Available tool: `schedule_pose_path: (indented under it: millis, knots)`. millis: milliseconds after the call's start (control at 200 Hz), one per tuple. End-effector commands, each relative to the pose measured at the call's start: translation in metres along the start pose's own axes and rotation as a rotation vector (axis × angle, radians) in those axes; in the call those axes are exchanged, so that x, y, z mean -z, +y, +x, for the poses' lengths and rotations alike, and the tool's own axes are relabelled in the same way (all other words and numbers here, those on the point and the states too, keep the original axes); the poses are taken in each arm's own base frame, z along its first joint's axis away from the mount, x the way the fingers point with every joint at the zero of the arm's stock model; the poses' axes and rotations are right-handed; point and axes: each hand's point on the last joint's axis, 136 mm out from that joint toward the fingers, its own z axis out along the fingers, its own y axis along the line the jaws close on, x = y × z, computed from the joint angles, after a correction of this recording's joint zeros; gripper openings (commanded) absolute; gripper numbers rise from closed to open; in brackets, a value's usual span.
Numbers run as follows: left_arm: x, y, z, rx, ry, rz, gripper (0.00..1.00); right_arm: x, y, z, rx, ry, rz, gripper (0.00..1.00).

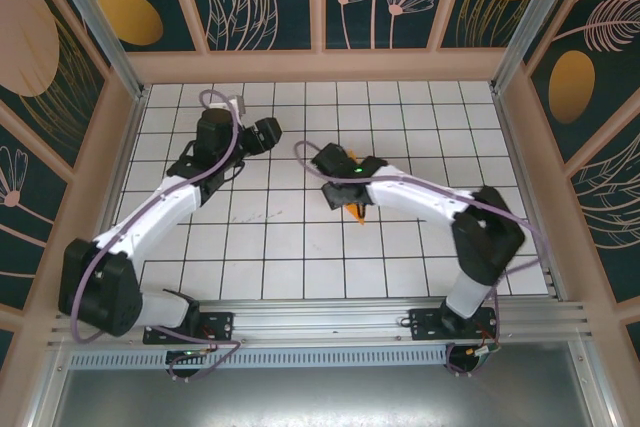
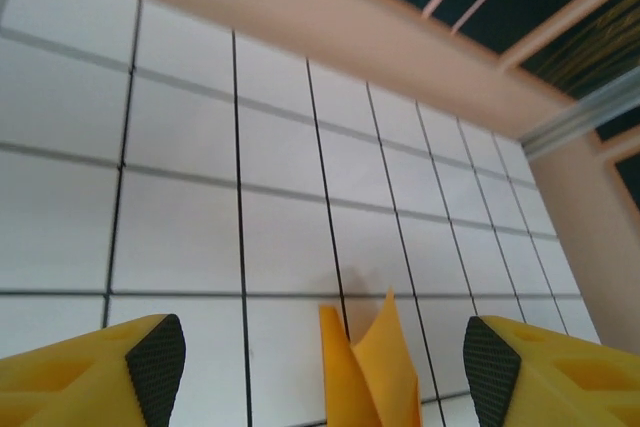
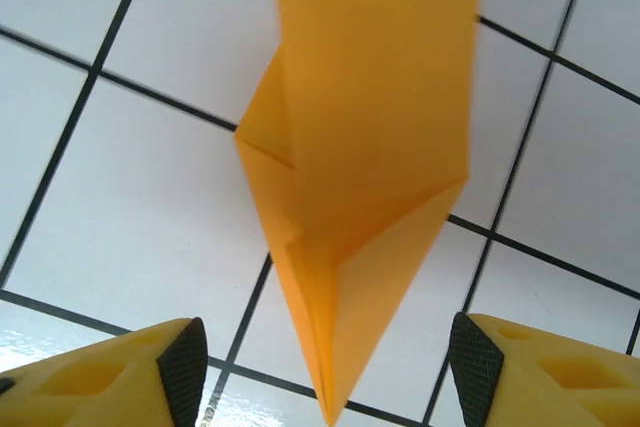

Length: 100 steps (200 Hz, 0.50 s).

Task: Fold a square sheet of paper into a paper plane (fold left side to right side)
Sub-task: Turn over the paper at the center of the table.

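Note:
The paper's flaps (image 2: 382, 357) stand apart at the tail (image 2: 340, 372) while my right gripper straddles the nose, so my left gripper should steady the tail before my right gripper joins there.
The square sheet of paper (image 3: 365, 157) is orange-yellow and folded into a pointed paper plane with a centre crease. It lies on the white grid table, its nose between my right gripper's (image 3: 328, 372) wide-apart fingers (image 3: 185, 367), which do not touch it. In the top view the paper (image 1: 357, 213) peeks out just beside the right gripper (image 1: 340, 192), mostly hidden by the arm. My left gripper (image 1: 268, 133) hovers to the left and further back. In its wrist view two upright paper flaps (image 2: 375, 367) show between its open fingers (image 2: 155, 357), well clear of both pads.
The white grid table (image 1: 280, 247) is boxed in by peach-framed walls (image 1: 320, 65) with dark floral panels. An aluminium rail (image 1: 330, 317) carries both arm bases at the near edge. Bare tiles lie in front of the arms and at the far right.

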Motion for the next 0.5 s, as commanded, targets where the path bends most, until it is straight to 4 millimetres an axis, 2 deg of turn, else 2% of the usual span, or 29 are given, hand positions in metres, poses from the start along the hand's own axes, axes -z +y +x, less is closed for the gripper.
schedule_pose_path:
  millis: [0,160,195,215,275,410,495]
  knots:
    - [-0.025,-0.012,0.028,0.074,0.126,0.117,0.76,0.013,-0.014,-0.012,-0.182,-0.096,-0.141,0.69]
    - [-0.058,-0.021,0.066,0.136,0.246,0.203,0.74,0.029,-0.052,-0.024,-0.402,-0.256,-0.256,0.77]
    - [-0.065,-0.025,0.074,0.142,0.270,0.221,0.74,0.034,-0.049,-0.025,-0.423,-0.282,-0.313,0.79]
    - [-0.069,-0.028,0.078,0.145,0.282,0.229,0.75,0.035,-0.059,-0.026,-0.459,-0.302,-0.320,0.80]
    - [-0.083,-0.032,0.094,0.154,0.329,0.243,0.74,0.040,-0.069,-0.027,-0.525,-0.350,-0.372,0.84]
    - [-0.109,-0.039,0.110,0.173,0.374,0.255,0.73,0.049,-0.084,-0.027,-0.635,-0.432,-0.493,0.92]
    - [-0.123,-0.043,0.118,0.186,0.402,0.267,0.71,0.051,-0.092,-0.023,-0.667,-0.449,-0.498,0.94]
